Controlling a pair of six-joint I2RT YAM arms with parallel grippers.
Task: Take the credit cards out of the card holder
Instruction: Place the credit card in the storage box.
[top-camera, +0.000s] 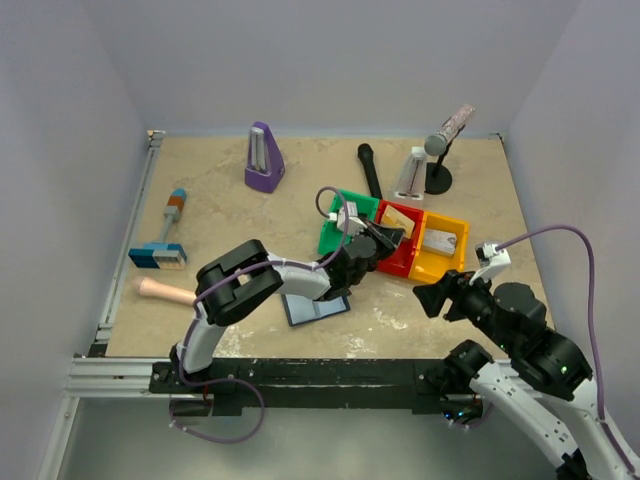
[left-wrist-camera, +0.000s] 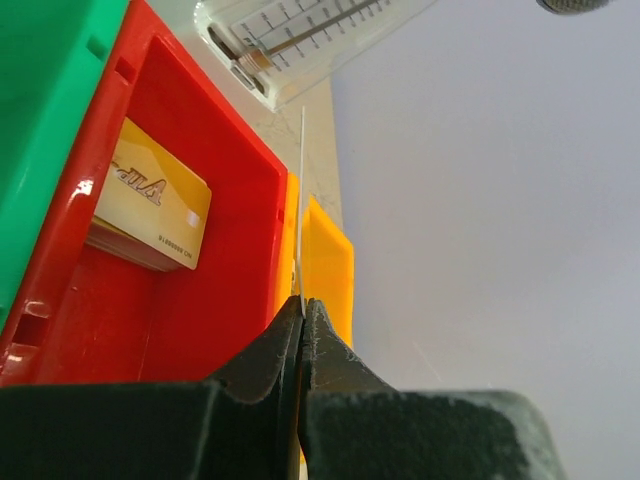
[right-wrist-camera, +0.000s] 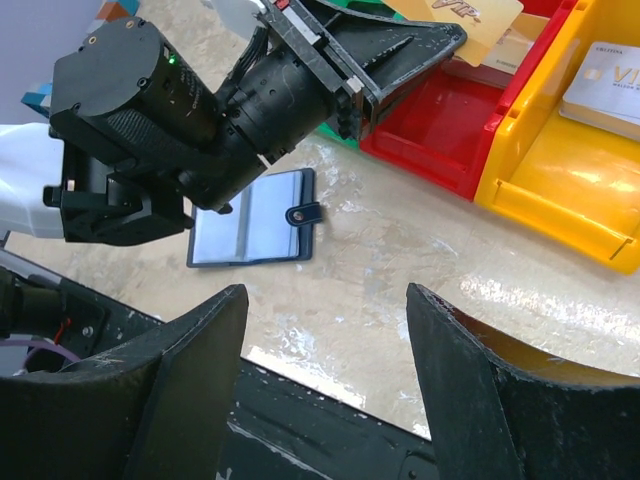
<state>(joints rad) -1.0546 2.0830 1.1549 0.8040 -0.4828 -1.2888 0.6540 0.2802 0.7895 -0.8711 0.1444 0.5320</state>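
Note:
My left gripper is holding the gold card over the red bin that holds its match. It should go on down until the card is inside the bin's sides before it lets go.
The card holder lies open on the table, its pale blue inner panels up and snap tab to the right. My left gripper is shut on a gold credit card and holds it over the red bin. From the left wrist that card shows edge-on as a thin white line rising from the closed gripper. Another gold card lies in the red bin. A pale card rests in the yellow bin. My right gripper hangs open and empty near the table's front edge, right of the holder.
A green bin adjoins the red one. Behind are a purple metronome, a black microphone, a white metronome and a microphone on a stand. A blue-headed brush and a wooden handle lie at the left.

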